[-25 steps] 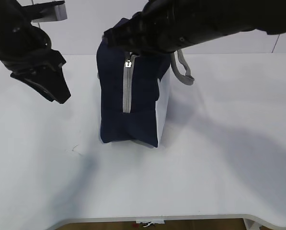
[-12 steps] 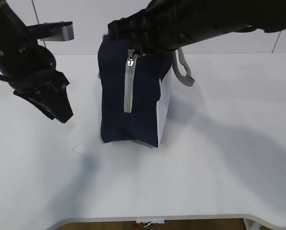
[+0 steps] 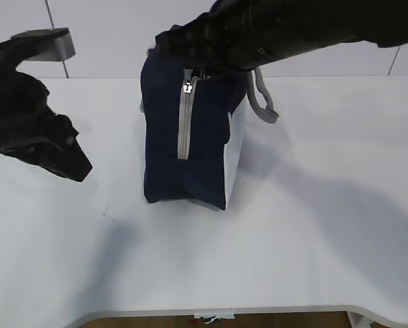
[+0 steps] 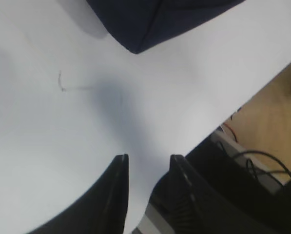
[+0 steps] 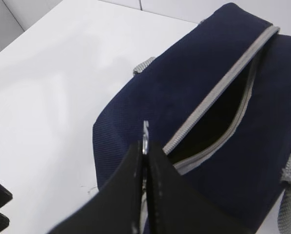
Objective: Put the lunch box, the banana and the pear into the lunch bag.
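Note:
My left gripper should hold the bag's front edge [image 3: 151, 137] still before the zipper moves, because the lunch bag stands loose under the ring pull [image 3: 188, 86] in my right gripper.
The navy lunch bag [image 3: 190, 143] stands upright mid-table, its grey zipper [image 3: 183, 126] facing the camera. In the right wrist view the bag [image 5: 150, 102] shows its top zipper partly open, with a dark gap [image 5: 218, 122]. My right gripper [image 5: 146, 146] is shut on the metal ring pull [image 5: 145, 134] at the bag's top front corner; in the exterior view the pull [image 3: 187, 87] sits under that arm. My left gripper [image 4: 147, 163] is open and empty, hovering over bare table left of the bag, and also shows in the exterior view [image 3: 77, 167]. The lunch box, banana and pear are out of view.
The white table [image 3: 313, 225] spreads around the bag. The bag's grey webbing handle [image 3: 264, 102] hangs at its back right. The table's front edge [image 4: 242, 97] and cables on the floor below it [image 4: 267, 165] show in the left wrist view.
My left arm has swung lower and further left, away from the bag. My right gripper stays at the bag's top on the zipper pull.

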{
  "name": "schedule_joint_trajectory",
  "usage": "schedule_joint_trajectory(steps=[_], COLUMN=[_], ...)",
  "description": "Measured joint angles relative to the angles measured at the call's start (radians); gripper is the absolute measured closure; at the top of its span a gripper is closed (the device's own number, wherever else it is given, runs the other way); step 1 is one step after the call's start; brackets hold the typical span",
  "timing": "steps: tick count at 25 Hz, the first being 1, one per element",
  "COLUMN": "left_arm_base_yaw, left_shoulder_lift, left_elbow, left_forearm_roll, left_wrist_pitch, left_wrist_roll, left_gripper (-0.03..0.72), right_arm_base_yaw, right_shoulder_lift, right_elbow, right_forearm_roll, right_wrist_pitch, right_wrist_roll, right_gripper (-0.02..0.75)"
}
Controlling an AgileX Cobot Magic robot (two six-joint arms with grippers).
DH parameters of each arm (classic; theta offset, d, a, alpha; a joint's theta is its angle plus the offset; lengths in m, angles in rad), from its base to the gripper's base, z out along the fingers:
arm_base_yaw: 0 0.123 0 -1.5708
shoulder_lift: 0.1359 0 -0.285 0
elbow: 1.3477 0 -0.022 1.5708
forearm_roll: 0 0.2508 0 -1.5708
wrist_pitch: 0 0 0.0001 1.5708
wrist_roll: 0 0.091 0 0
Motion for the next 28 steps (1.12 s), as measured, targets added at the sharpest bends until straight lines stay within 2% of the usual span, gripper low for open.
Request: schedule_joint_trajectory(steps=[4, 8, 11, 17, 22, 24, 28], left_arm_base_yaw=[-0.014, -0.077, -0.125, -0.141, -0.149, -0.173, -0.262], left_shoulder_lift=[-0.148, -0.269, -0.296, -0.262, -0.229, -0.225, -0.221], left_elbow=[0.206, 0.418, 0.526, 0.558, 0.558, 0.560, 0.561], left_forearm_roll=[-0.017, -0.065, -0.078, -0.103, -0.206, -0.185, -0.077], left_wrist_pitch=[-0.293, -0.607, -0.752, -0.852, -0.925, -0.963, -1.070], left_wrist_roll=[0.033, 0.121, 0.137, 0.143, 0.143, 0.143, 0.143], left_gripper=[0.471, 0.471, 0.471, 0.471, 0.464, 0.463, 0.460], right_arm_base_yaw=[0.000, 0.000, 0.000, 0.000, 0.000, 0.000, 0.000], right_shoulder_lift=[0.000, 0.000, 0.000, 0.000, 0.000, 0.000, 0.000], right_elbow=[0.000, 0.000, 0.000, 0.000, 0.000, 0.000, 0.000], right_forearm_roll=[-0.001, -0.004, -0.004, -0.004, -0.004, -0.004, -0.004], right_wrist_pitch=[0.000, 0.000, 0.000, 0.000, 0.000, 0.000, 0.000], right_wrist_roll=[0.000, 0.000, 0.000, 0.000, 0.000, 0.000, 0.000], right_gripper=[0.724, 0.724, 0.724, 0.724, 0.724, 0.724, 0.724])
